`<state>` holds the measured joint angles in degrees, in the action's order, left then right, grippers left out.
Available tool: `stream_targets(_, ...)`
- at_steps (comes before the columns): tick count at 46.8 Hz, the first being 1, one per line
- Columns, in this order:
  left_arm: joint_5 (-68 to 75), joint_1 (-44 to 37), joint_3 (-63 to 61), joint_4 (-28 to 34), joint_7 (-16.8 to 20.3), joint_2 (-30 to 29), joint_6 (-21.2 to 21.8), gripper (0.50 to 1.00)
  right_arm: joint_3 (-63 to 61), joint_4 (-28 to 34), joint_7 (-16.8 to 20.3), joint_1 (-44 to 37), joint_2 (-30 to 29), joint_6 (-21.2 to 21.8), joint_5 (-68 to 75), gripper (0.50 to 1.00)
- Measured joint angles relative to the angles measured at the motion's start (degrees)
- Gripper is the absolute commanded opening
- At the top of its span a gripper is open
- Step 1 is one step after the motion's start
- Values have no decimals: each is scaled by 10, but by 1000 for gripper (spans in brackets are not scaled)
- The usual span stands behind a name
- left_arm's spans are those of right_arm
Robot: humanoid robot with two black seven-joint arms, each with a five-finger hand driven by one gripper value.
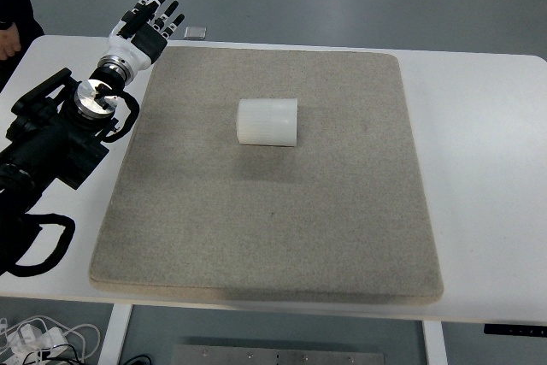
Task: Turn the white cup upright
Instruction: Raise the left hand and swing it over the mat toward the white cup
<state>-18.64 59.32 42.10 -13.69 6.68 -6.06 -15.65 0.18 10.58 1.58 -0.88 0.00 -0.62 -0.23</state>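
The white cup (267, 121) needs my left gripper's spread fingers around its side, but they point toward the table's far edge (224, 44). Next, I turn them over the cup and then lower them around its side.
A white ribbed cup (267, 121) lies on its side near the upper middle of the grey felt mat (282, 237), its axis running left to right. My left hand (152, 16) is at the table's far left corner, well to the left of the cup and off the mat. Its black-tipped fingers are spread and hold nothing. The left arm (60, 134) comes in from the lower left. No right arm shows.
The mat lies on a white table (487, 168). A small grey square object (196, 32) sits at the table's far edge beside my hand. A person's dark sleeve and hand (10, 36) show at the upper left corner. Cables (38, 335) lie on the floor below.
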Motion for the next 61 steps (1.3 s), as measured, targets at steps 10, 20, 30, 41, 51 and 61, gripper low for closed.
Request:
stream_targets(10, -1, 0, 0, 0, 0, 1, -5, 996, 0, 0, 0, 0, 0, 0, 0, 952)
stream_targets(20, -5, 10, 1, 1, -1, -6, -8, 996, 0, 0, 0, 0, 0, 0, 0, 952)
stream_targets(30, -2, 22, 1, -6, -5, -25, -11, 996, 0, 0, 0, 0, 0, 0, 0, 952)
stream_targets(41, 4, 26, -7, -19, -6, -20, -18, 996, 0, 0, 0, 0, 0, 0, 0, 952)
stream_targets(51, 87, 31, -52, -22, -6, -16, -19, 996, 0, 0, 0, 0, 0, 0, 0, 952)
stream_targets(61, 241, 41, -54, -37, -5, -16, -45, 994, 0, 0, 0, 0, 0, 0, 0, 952)
